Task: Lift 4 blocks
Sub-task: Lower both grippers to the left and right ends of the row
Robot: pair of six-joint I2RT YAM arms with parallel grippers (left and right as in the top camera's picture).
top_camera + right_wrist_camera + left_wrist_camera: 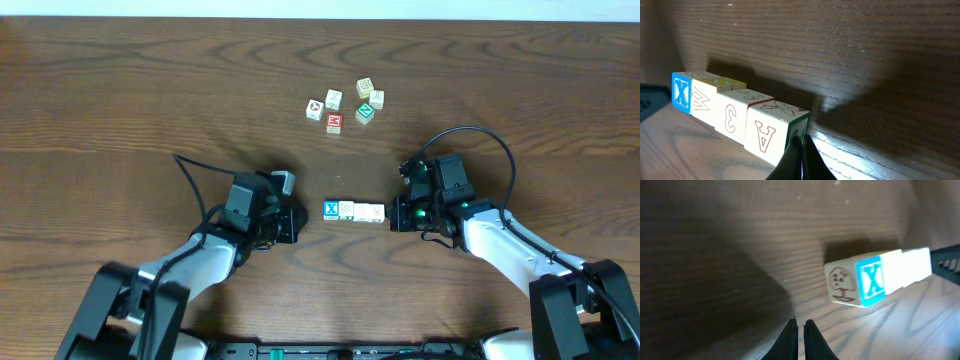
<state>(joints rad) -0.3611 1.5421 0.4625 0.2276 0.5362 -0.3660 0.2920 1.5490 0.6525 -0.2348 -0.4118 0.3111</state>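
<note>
The robot's right gripper meets the A block while a gap (315,212) lies between its left gripper and the X block, so the left gripper should move up against the tree-marked end (842,286) before it lifts.
Several wooden blocks (360,211) lie end to end in a short row on the table, between my two grippers. The bright blue X block (331,210) (871,281) (682,93) forms the left end. After it come cream blocks marked M (705,100), 3 (730,117) and A (765,137). My left gripper (299,222) (800,325) is shut and empty, a short gap left of the X block. My right gripper (393,215) (801,137) is shut, with its tips against the green end face of the A block.
A loose cluster of several cubes (345,103) sits farther back on the table, among them a red-faced cube (333,123) and a green diamond-faced cube (365,112). Black cables loop behind both wrists.
</note>
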